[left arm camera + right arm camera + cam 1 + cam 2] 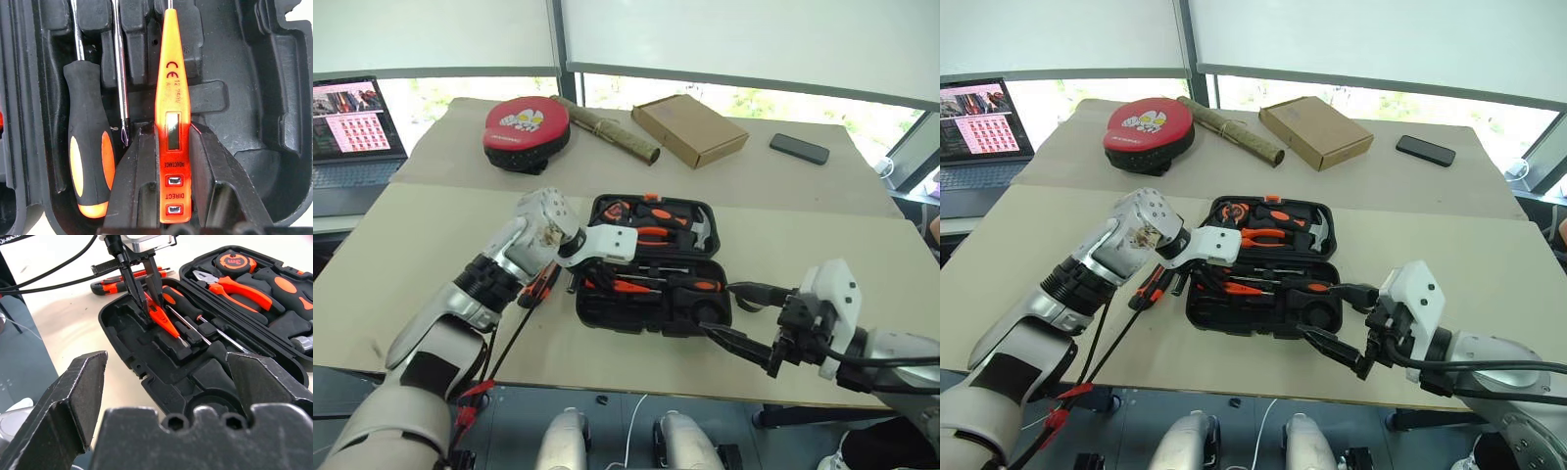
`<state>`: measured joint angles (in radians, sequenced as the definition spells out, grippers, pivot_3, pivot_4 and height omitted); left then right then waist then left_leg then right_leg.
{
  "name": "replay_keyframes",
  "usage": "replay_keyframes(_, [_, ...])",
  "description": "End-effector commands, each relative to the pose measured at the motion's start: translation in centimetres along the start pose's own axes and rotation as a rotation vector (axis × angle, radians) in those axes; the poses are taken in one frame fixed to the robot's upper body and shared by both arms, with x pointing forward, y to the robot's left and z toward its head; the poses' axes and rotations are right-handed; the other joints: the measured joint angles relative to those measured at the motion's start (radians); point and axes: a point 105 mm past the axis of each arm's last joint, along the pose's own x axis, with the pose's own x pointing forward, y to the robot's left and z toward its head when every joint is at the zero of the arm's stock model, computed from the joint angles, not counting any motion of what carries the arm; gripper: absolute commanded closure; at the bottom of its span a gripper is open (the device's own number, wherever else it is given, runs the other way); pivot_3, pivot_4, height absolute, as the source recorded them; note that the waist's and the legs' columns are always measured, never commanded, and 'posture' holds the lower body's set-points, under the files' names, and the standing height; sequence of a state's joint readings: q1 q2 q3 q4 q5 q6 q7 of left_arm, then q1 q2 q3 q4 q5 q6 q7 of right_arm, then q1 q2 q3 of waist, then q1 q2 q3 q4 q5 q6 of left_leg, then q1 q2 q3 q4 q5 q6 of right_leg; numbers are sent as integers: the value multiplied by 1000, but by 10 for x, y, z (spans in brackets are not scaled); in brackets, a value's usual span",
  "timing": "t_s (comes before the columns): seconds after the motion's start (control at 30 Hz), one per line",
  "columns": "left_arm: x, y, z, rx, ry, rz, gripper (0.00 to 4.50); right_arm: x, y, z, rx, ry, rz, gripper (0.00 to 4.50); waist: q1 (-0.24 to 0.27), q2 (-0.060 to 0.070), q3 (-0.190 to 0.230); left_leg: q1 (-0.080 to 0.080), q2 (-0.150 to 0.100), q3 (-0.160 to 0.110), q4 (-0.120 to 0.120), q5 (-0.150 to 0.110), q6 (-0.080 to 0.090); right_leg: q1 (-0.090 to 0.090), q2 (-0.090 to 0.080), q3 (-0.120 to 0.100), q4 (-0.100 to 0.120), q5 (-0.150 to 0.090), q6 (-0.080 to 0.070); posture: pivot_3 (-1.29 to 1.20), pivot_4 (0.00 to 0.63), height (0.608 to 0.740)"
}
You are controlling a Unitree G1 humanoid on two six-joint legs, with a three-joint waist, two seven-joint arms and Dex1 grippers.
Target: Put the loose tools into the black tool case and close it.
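Next, I open my left gripper, shut its fingers and push the voltage tester's body (173, 115) down, because the slim all-orange voltage tester slants with its handle raised above the slot (174, 193).
The black tool case (607, 318) lies open on the table, tool recesses up. My left gripper (590, 277) points down into its near half, shut on the slim all-orange voltage tester (168, 98), whose tip rests among the recesses (164, 319). Beside it, an orange-and-black-handled screwdriver (90, 161) lies in a slot. The orange-black utility knife (538, 284) lies on the table just left of the case. My right gripper (720, 311) stands open at the case's near right corner, with nothing between its fingers (78, 396).
Pliers (651, 235), a hammer (700, 230) and a tape measure (234, 262) sit in the case's far half. Behind it are a red-topped round pad (526, 127), a rolled mat (612, 130), a cardboard box (690, 127) and a phone (799, 148). A laptop (352, 127) stands far left.
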<state>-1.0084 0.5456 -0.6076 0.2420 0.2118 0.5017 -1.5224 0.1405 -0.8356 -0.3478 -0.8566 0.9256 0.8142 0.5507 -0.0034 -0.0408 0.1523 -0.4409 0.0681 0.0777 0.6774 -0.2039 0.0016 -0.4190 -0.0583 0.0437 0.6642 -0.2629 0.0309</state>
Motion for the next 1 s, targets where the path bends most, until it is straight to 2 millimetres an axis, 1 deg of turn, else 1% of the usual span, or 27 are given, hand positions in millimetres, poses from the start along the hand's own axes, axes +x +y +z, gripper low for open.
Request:
replay_keyframes(0.03, [8, -4, -10, -36, 56, -28, 4101, 0, 2, 9, -39, -45, -6, 0, 0, 1, -1, 0, 0, 0, 0, 0, 0, 0, 0, 0, 0, 0, 0, 0, 150, 740])
replay_keyframes(0.17, [10, -4, -12, -69, 68, -23, 4101, 1, 2, 10, -39, -49, -9, 0, 0, 1, -1, 0, 0, 0, 0, 0, 0, 0, 0, 0, 0, 0, 0, 0, 150, 740])
replay_keyframes(0.3, [11, -8, -7, -192, 34, -64, 4101, 2, 3, 10, -38, -57, -10, 0, -3, 1, -1, 1, 0, 0, 0, 0, 0, 0, 0, 0, 0, 0, 0, 0, 150, 740])
replay_keyframes(0.5, [8, -9, -9, -189, 56, -65, 4101, 4, 4, 11, -33, -73, -7, 0, -11, 1, -1, 0, 0, -1, -1, 0, 0, 0, 0, 0, 0, 0, 0, 0, 150, 740])
replay_keyframes(0.57, [8, -10, -8, -178, 52, -77, 3101, 5, 3, 10, -29, -76, -12, 0, -11, 1, -1, 0, 0, -1, -1, 0, 0, 0, 0, 0, 0, 0, 0, 0, 150, 740])
replay_keyframes(0.6, [7, -12, -7, -170, 49, -82, 2885, 5, 3, 10, -27, -78, -13, 0, -10, 1, -1, 0, 0, -1, -1, 0, 0, 0, 0, 0, 0, 0, 0, 0, 150, 740])
replay_keyframes(0.77, [-1, -12, -5, -161, 25, -78, 1214, 7, 3, 9, -25, -80, -10, 0, -8, 1, -1, 0, 0, -1, -1, 0, 0, 0, 0, 0, 0, 0, 0, 0, 150, 740])
replay_keyframes(0.8, [-6, -9, -5, -156, 14, -59, 734, 7, 2, 9, -25, -79, -10, 0, -8, 1, -1, 0, 0, -1, 0, 0, 0, 0, 0, 0, 0, 0, 0, 0, 150, 740])
replay_keyframes(0.83, [-11, -6, -4, -154, 2, -38, 463, 7, 2, 9, -25, -79, -11, 0, -8, 1, -1, 0, 0, -1, 0, 0, 0, 0, 0, 0, 0, 0, 0, 0, 150, 740])
replay_keyframes(0.9, [-25, 0, -2, -143, -54, 8, 463, 7, 0, 9, -25, -76, -12, 0, -8, 1, -1, 0, 0, -1, 0, 0, 0, 0, 0, 0, 0, 0, 0, 0, 150, 740])
replay_keyframes(0.97, [-41, 4, 2, -142, -164, 53, 463, 6, 0, 8, -25, -71, -16, 0, -8, 1, -1, -1, 0, -1, 0, 0, 0, -1, 0, 0, 0, 0, 0, 0, 150, 740])
replay_keyframes(1.0, [-45, 6, 1, -156, -200, 73, 728, 5, -1, 8, -26, -69, -17, 0, -8, 1, -1, -1, 0, -1, 0, 0, 0, -1, 0, 0, 0, 0, 0, 0, 150, 740])
